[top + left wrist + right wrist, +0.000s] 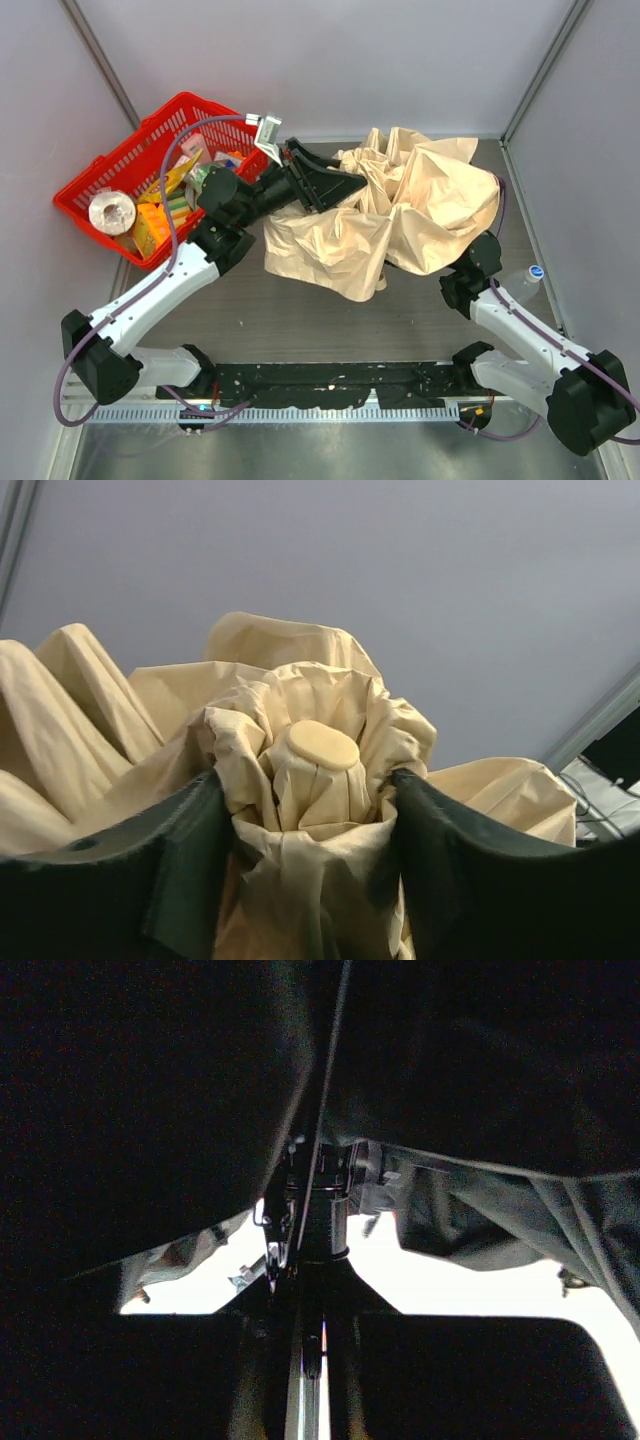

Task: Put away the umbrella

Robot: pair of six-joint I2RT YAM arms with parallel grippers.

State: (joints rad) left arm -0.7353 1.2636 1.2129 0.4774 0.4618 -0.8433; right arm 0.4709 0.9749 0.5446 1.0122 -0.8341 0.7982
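Note:
The loose canopy (452,200) hangs over the robot's right gripper at the umbrella's stem, so the right gripper should pull back out and take hold of the fabric from outside (320,798), below the umbrella's top cap.
The beige umbrella (420,215) is held up half-collapsed above the table, its fabric crumpled in loose folds. My left gripper (345,185) is at the umbrella's top end. In the left wrist view it (310,790) is shut on bunched fabric just below the round tan top cap (323,746). My right gripper is hidden under the canopy in the top view; only its wrist (478,262) shows. In the dark right wrist view it (318,1290) is shut on the umbrella's black shaft (325,1210), with ribs and fabric overhead.
A red basket (100,170) stands at the back left, holding a paper roll (112,212) and several packets. A clear bottle with a blue cap (527,280) stands by the right wall. Grey walls enclose the table on three sides.

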